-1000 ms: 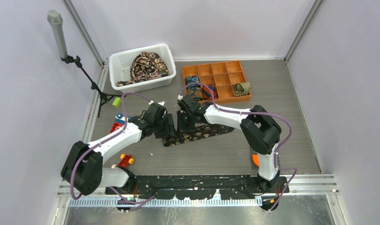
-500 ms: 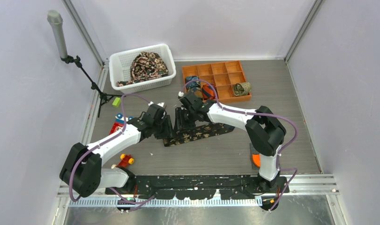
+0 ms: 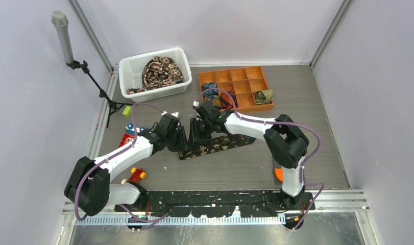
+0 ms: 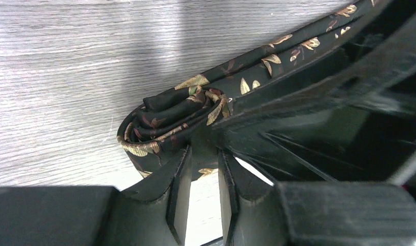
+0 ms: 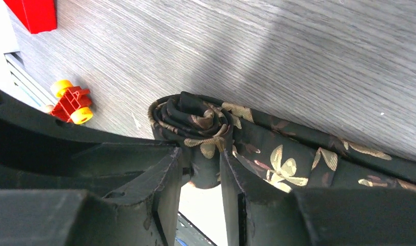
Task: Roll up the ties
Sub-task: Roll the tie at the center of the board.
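Observation:
My left gripper needs to open, back away and squeeze the roll's loop end [image 4: 136,136], because it is pinching the roll's lower edge [image 4: 203,158] while the loop end sticks out past the gripper's finger.
A black tie [image 3: 222,145] with a tan floral print lies across the middle of the table, its left end wound into a small roll [image 4: 170,120]. My left gripper [image 4: 203,154] is shut on the lower edge of that roll, with fabric filling the narrow gap between its fingers. My right gripper [image 5: 201,159] comes at the same roll [image 5: 193,120] from the other side and straddles it. Its jaws stand a little apart, and the fabric touches one finger only. In the top view both grippers [image 3: 187,137] [image 3: 197,132] meet at the tie's left end.
A white basket [image 3: 127,67] at the back left holds a heap of ties [image 3: 161,71]. An orange divided tray [image 3: 256,71] holds rolled ties [image 3: 264,96]. Small toys [image 3: 136,175] [image 3: 127,110] lie to the left, by a tripod [image 3: 100,92]. An orange object [image 3: 278,174] sits by the right arm's base.
The left gripper has narrowed onto the roll. The right gripper's jaws have widened, and it has risen slightly.

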